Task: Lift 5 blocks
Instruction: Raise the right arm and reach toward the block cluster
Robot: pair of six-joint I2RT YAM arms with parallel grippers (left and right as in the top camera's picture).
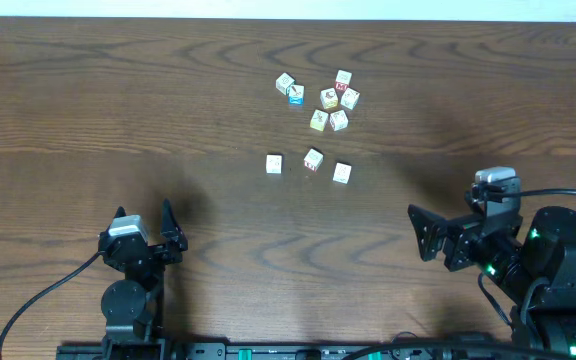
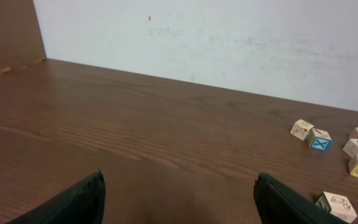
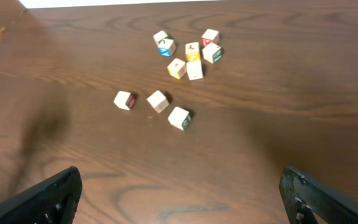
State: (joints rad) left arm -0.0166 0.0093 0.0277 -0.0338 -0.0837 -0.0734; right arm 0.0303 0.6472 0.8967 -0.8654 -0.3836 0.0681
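I should keep reaching, because the cluster's nearest cube (image 3: pixel 194 70) stands square to my right gripper's open fingers. I will go on until the fingers are on either side of the cube's sides (image 1: pixel 339 120), then close them.
The blocks lie on the brown table, beyond both arms. Three cream blocks form a loose near row: one on the left (image 1: pixel 273 163) (image 3: pixel 125 100), one in the middle (image 1: pixel 313 159) (image 3: pixel 158 101), one on the right (image 1: pixel 342 172) (image 3: pixel 179 117). Behind them is a cluster of several cubes (image 1: pixel 329 105) (image 3: pixel 191 56), among them a blue-faced cube (image 1: pixel 296 95) (image 2: pixel 319 140) and a red-faced cube (image 1: pixel 329 97). My left gripper (image 1: pixel 143 212) (image 2: pixel 179 180) is open and empty at the near left. My right gripper (image 1: pixel 420 232) (image 3: pixel 180 171) is open and empty at the near right.
A white wall (image 2: pixel 229 43) rises behind the table's far edge. Bare wood (image 1: pixel 218 230) lies between the two arms and the near row of blocks. A black cable (image 1: pixel 38 300) runs from the left arm's wrist.
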